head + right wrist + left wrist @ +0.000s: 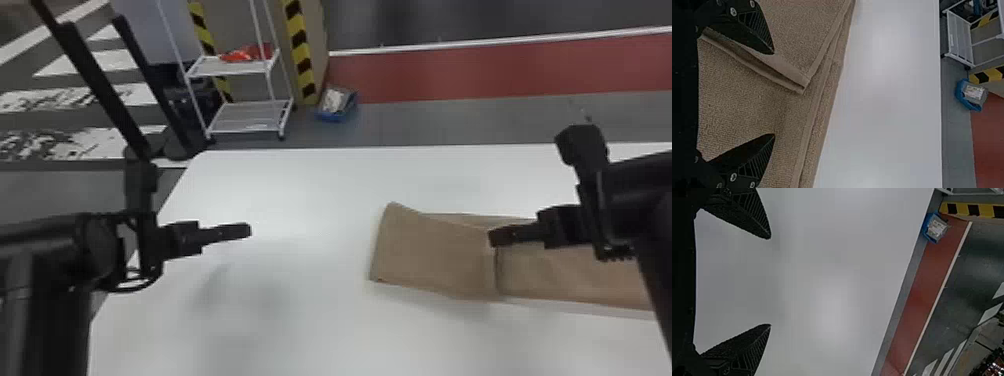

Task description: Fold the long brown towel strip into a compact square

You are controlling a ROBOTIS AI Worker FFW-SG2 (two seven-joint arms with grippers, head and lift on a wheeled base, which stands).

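My gripper will pull the loose corner of the skewed flap point(435, 252), and the flap will swing square over the towel's lower layer point(484, 218), because that layer shows behind the flap.
The brown towel point(430, 252) lies on the right half of the white table, its left part folded over so that a free edge crosses the strip. My right gripper point(492, 237) is above the towel near that folded edge. In the right wrist view my right gripper point(774, 94) has its fingers wide apart over the towel point(750, 102), with the fold's edge running between them. My left gripper point(248, 230) is over bare table left of the towel. Seen from its own wrist, my left gripper point(770, 282) stands open with nothing between its fingers.
The white table point(300, 190) extends around the towel, its far edge beyond both grippers. On the floor behind are a white wire shelf point(245, 110), a blue bin point(337, 104) and yellow-black striped posts. A dark stand is at the far left.
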